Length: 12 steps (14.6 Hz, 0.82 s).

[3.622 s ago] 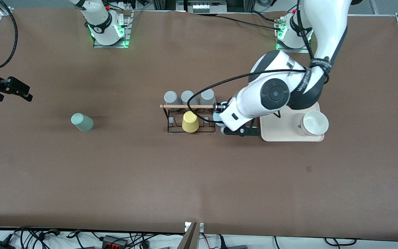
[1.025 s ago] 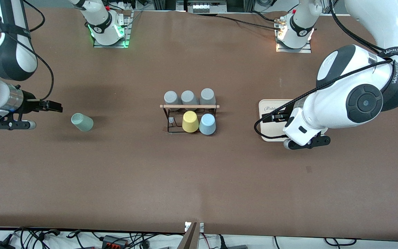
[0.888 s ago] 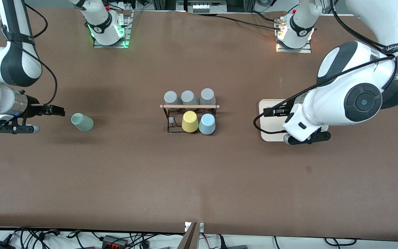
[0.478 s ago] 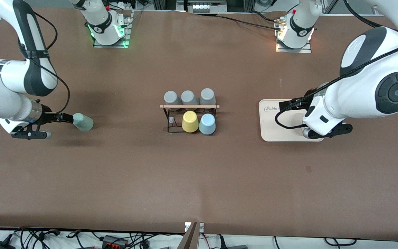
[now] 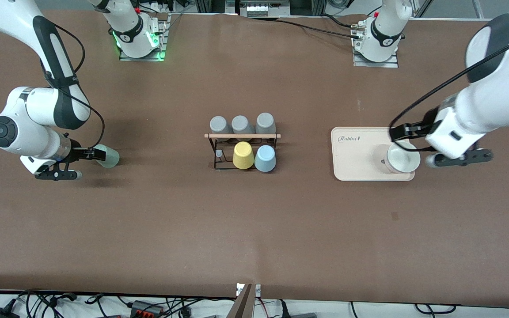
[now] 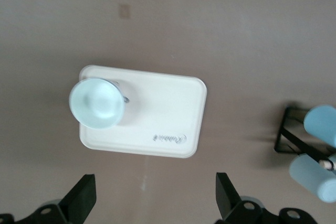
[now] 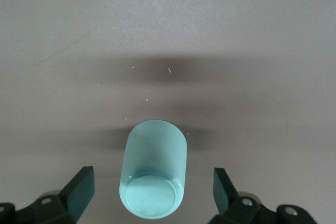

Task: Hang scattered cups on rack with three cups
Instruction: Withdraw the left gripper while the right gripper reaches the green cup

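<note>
An empty peg (image 5: 219, 153) can be seen next to the yellow cup, so the pale mint green cup (image 5: 109, 157) should slide over it and keep its bottom facing up when I carry it.
The pale mint green cup (image 5: 109, 157) stands upside down toward the right arm's end of the table. My right gripper (image 5: 98, 154) is open above the cup, without touching it. The black wire rack (image 5: 219, 161) with its wooden rod (image 5: 242, 136) stands mid-table. The light blue cup (image 5: 265, 158) hangs on it beside a yellow cup (image 5: 243, 155). My left gripper (image 5: 401, 131) is open and empty over the tray's edge.
Three grey cups (image 5: 242, 124) hang on the rack's row farther from the front camera. A cream tray (image 5: 354, 154) holds a white bowl (image 5: 402, 159) toward the left arm's end; both show in the left wrist view, tray (image 6: 163, 114) and bowl (image 6: 97, 103).
The light blue cup now hangs on the rack. My left arm has pulled back toward its end, uncovering more of the tray. My right gripper has come down and is open above the mint cup.
</note>
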Each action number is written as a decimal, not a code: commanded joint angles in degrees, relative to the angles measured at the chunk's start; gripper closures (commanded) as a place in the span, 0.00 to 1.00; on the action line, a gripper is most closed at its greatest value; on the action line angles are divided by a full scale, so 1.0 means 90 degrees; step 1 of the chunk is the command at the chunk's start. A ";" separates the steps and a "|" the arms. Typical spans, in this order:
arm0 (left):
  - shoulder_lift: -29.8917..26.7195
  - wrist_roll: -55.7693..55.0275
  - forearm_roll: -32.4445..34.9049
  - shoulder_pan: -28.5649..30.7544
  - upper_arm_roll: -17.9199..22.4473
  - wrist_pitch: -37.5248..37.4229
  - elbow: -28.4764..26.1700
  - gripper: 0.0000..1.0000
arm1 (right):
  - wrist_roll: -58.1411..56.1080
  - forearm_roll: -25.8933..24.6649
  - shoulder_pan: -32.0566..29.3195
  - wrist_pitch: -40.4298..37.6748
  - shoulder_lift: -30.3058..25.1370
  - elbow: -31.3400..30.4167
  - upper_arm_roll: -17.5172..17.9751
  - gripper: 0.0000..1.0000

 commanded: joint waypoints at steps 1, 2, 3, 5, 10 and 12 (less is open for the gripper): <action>-0.0419 0.0121 0.0032 -0.0063 0.0009 0.0119 -0.0403 0.00 | 0.0201 -0.0096 0.0055 0.0169 0.0008 -0.0202 -0.0006 0.00; -0.0419 0.0131 0.0061 -0.0063 -0.0020 -0.0105 -0.0345 0.00 | 0.0201 -0.0096 0.0055 0.0266 -0.0011 -0.0348 -0.0006 0.00; -0.0448 0.0121 0.0023 -0.0044 -0.0020 -0.0204 -0.0277 0.00 | 0.0201 -0.0096 0.0055 0.0441 -0.0021 -0.0475 -0.0006 0.00; -0.0468 0.0053 -0.0007 -0.0024 -0.0020 -0.0214 -0.0247 0.00 | 0.0201 -0.0096 0.0045 0.0744 0.0008 -0.0642 -0.0006 0.00; -0.0478 0.0092 -0.0231 0.0005 -0.0010 -0.0185 0.0124 0.00 | 0.0201 -0.0086 0.0045 0.1010 0.0047 -0.0867 0.0014 0.00; -0.0478 0.0160 -0.0222 0.0005 -0.0020 -0.0234 0.0076 0.00 | 0.0201 -0.0086 0.0055 0.0970 0.0028 -0.0867 0.0023 0.00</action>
